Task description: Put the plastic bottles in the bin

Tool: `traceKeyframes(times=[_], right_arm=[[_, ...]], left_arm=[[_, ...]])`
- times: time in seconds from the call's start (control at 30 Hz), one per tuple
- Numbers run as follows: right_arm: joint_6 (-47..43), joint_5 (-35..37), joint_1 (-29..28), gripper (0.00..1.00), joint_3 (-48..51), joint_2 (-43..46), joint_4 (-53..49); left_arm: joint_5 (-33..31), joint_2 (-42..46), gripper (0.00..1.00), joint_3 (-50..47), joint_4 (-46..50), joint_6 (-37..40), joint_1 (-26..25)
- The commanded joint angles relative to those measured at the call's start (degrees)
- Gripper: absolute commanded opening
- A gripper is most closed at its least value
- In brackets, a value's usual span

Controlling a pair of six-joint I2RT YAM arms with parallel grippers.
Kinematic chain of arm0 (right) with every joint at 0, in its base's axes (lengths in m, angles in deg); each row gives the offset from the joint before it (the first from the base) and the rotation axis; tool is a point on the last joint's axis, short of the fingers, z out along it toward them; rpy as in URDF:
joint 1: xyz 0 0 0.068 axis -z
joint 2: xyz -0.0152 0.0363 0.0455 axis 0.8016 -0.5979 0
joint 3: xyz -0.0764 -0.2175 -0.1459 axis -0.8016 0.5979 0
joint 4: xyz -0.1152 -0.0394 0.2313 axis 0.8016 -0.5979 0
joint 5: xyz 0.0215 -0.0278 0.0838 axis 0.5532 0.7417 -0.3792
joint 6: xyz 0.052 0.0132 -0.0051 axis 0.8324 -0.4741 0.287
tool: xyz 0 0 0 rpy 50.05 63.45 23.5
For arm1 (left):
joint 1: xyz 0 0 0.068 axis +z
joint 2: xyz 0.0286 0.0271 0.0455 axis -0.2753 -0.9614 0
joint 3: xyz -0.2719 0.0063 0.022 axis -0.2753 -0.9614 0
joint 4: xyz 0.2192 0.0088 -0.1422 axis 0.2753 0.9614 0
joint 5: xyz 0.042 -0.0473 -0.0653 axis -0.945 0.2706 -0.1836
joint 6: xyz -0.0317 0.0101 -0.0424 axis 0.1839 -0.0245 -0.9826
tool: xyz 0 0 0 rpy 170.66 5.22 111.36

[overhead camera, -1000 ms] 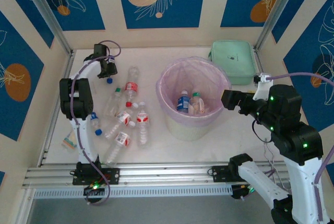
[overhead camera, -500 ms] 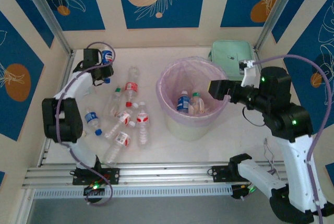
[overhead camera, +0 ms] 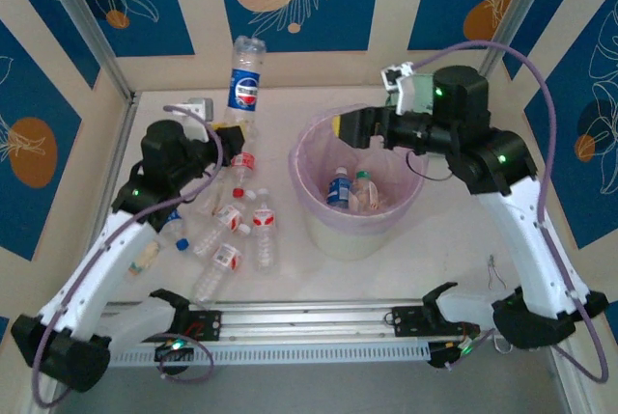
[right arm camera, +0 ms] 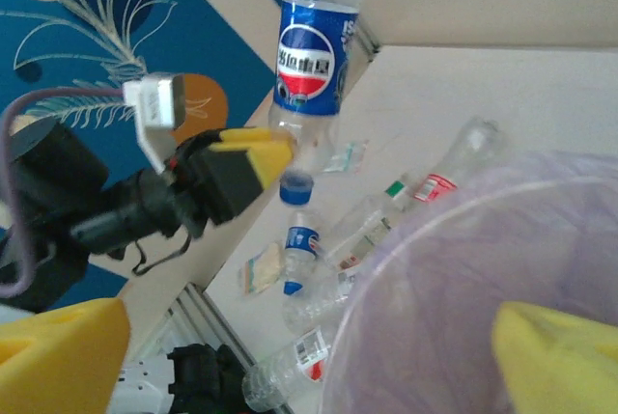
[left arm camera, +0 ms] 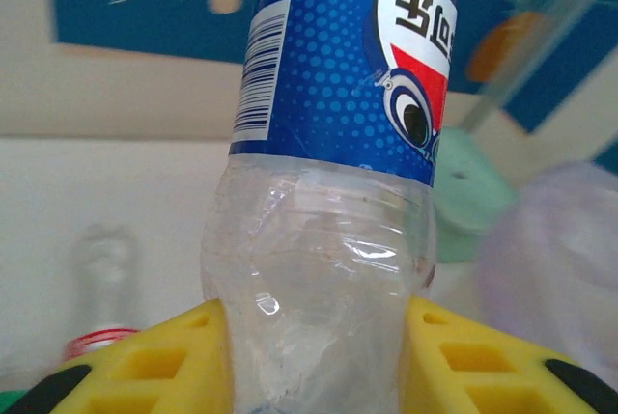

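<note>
My left gripper will hand the bottle (overhead camera: 244, 87) to my right gripper next, which can take it by the base (overhead camera: 248, 45), because the clear bottle's base points up from my left gripper.
My left gripper (overhead camera: 235, 134) is shut on a clear plastic bottle with a blue label (overhead camera: 246, 81), held upside down in the air, left of the bin (overhead camera: 348, 235). The yellow fingers (left arm camera: 145, 366) press both sides of the bottle (left arm camera: 328, 192) near its cap end. The right wrist view shows the same bottle (right arm camera: 314, 57) standing up from the left gripper (right arm camera: 280, 158). My right gripper (overhead camera: 343, 129) hangs open over the bin's back rim; nothing sits between its fingers (right arm camera: 58, 356). Two bottles (overhead camera: 338, 187) lie inside the bin. Several more bottles (overhead camera: 224, 226) lie on the table to its left.
A small flat packet (overhead camera: 145, 255) lies near the table's left edge, beside the left arm. A mint green case (left arm camera: 468, 182) sits behind the bin, under the right arm. Patterned walls close in the back and sides, and a metal rail (overhead camera: 290, 322) runs along the front.
The left arm has lifted the blue-labelled bottle from the back left corner up and toward the bin. The right arm has swung left over the bin's back rim.
</note>
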Motion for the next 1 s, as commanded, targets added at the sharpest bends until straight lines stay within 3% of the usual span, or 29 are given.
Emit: traceKeyframes(times=[0.0, 0.23, 0.47, 0.53, 0.7, 0.77, 0.87, 0.97], right_arm=[[0.1, -0.5, -0.8, 0.99, -4.7, -4.0, 2.1], [1.2, -4.5, -0.6, 0.99, -15.3, -14.6, 2.1], [-0.1, -4.8, -0.3, 0.99, -26.7, -23.5, -2.6], [-0.4, -4.4, 0.0, 0.91, -28.3, -24.9, -3.8], [-0.4, -4.9, 0.8, 0.59, -29.0, -25.5, -5.0], [-0.6, -4.7, 1.1, 0.53, -29.2, -24.8, -5.1], [-1.5, -4.7, 2.7, 0.44, -33.0, -24.1, -6.4], [-2.6, -4.6, 5.3, 0.34, -38.9, -22.9, -9.2]], left_arm=[[-2.2, 2.4, 0.36, -1.7, -4.2, -1.8, -5.1], [-3.5, 2.0, 0.36, 0.4, -4.2, 0.1, -15.7], [-4.4, 0.6, 0.35, 1.2, -4.7, 1.1, -20.2], [-4.3, 0.7, 0.35, 1.0, -4.8, 0.9, -20.5], [-5.4, 0.8, 0.36, 1.5, -3.5, 0.8, -20.5], [-5.7, 1.1, 0.43, 1.6, -3.1, 0.5, -20.5], [-6.8, 2.2, 0.69, 1.1, -3.3, -0.6, -20.5], [-8.7, 3.1, 0.84, 0.9, -3.0, -1.2, -20.4]])
